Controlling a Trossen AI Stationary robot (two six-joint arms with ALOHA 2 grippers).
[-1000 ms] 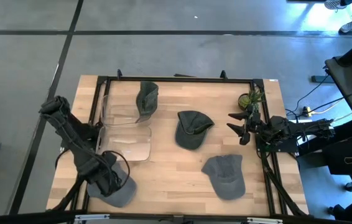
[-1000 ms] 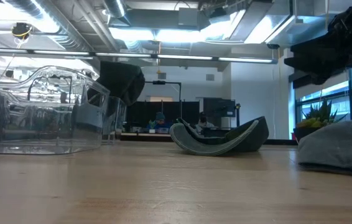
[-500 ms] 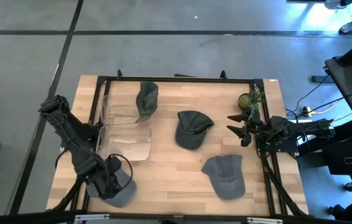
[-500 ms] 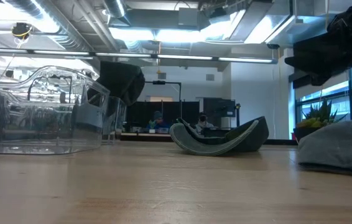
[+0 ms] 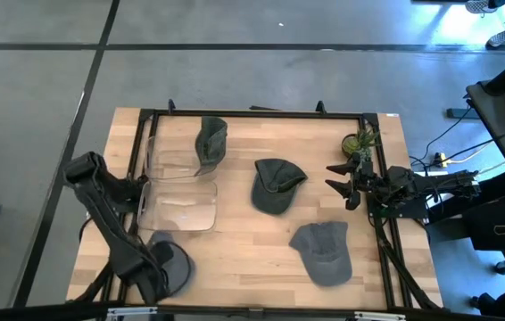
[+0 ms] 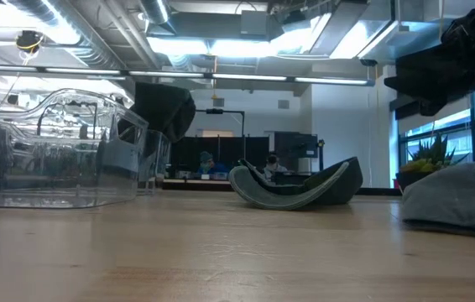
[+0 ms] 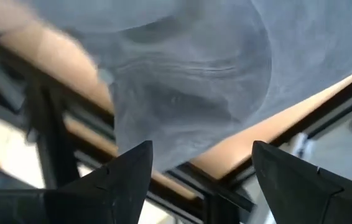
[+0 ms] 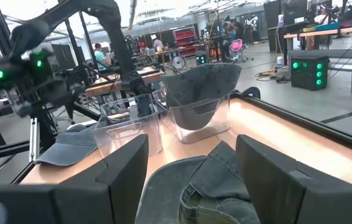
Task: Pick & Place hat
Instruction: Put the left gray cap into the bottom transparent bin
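Observation:
The corner hat's edge (image 7: 166, 158) is in line with the left gripper's open fingers, so the left gripper keeps going toward the hat's top (image 7: 182, 109) and closes once fabric fills the gap.
Four grey hats are in view. One hat (image 5: 176, 264) lies at the table's near left corner, and my left gripper (image 5: 152, 280) hovers at its near side, open; in the left wrist view the hat's crown (image 7: 188, 74) fills the picture beyond the spread fingers. A second hat (image 5: 210, 143) sits in the right end of a clear bin (image 5: 178, 189), sticking out. A third hat (image 5: 277, 185) lies mid-table and a fourth hat (image 5: 322, 251) near the right. My right gripper (image 5: 335, 176) waits open at the right edge.
A small potted plant (image 5: 360, 143) stands at the far right, beside the right arm. A black frame (image 5: 252, 114) runs around the table. Bare wood lies between the bin and the fourth hat. People sit in the room beyond the table (image 6: 208, 164).
My left gripper has moved from above the near-left hat toward the table's near edge, staying open. The arm now covers the hat's left part. The right arm has kept still.

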